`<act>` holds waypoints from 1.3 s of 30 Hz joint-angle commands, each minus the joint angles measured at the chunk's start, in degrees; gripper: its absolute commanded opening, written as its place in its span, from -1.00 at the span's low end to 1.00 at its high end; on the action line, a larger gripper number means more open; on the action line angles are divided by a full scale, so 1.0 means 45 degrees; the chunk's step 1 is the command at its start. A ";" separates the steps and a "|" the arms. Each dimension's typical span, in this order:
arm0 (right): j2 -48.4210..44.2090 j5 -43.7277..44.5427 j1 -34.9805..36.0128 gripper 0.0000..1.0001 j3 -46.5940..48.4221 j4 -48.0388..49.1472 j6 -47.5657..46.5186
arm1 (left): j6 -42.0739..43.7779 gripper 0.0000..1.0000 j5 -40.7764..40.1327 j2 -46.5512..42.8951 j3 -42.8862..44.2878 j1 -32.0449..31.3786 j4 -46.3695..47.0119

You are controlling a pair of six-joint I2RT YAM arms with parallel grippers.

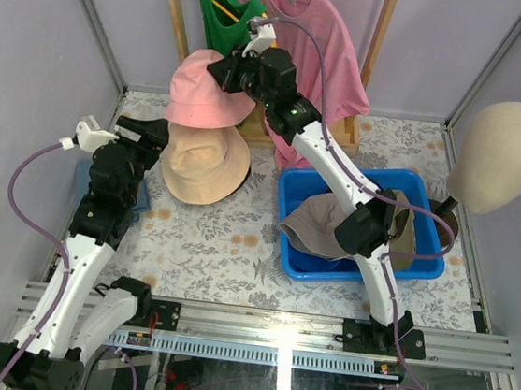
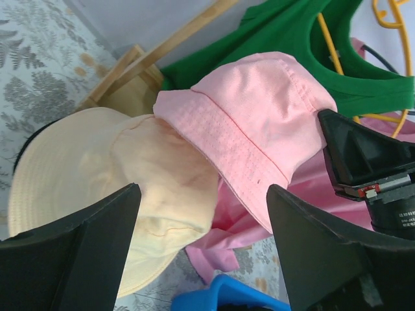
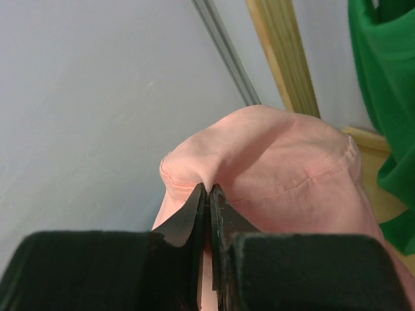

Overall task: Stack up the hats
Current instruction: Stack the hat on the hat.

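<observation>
The pink bucket hat is hanging too far out near the green shirt, so the robot's right gripper should move it back toward the robot and lower it onto the beige bucket hat.
My right gripper is shut on a fold in the crown of the pink bucket hat, holding it in the air above the table's back left. Just under and in front of it lies the beige bucket hat on the table. My left gripper is open, close to the left of the beige hat, with nothing between its fingers. A grey-taupe bucket hat lies in the blue bin, partly behind my right arm.
A wooden rack at the back holds a green shirt and a pink shirt on hangers. A cream mannequin head stands at the right. Something blue lies under my left arm. Walls close in on both sides.
</observation>
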 commanded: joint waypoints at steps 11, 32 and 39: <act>-0.1422 -0.1210 0.0900 -1.00 -0.2636 0.1929 0.0104 | -0.0323 0.59 0.0288 0.0267 -0.0902 0.0994 0.1295; -0.4938 -0.1023 0.1350 -1.00 -0.7864 0.2382 -0.0642 | -0.1748 0.64 0.0379 0.0437 -0.2360 0.1460 0.1539; -0.4636 -0.1834 0.1351 -1.00 -0.9219 0.3038 0.0153 | -0.2294 0.66 0.0390 0.0470 -0.2838 0.1502 0.1844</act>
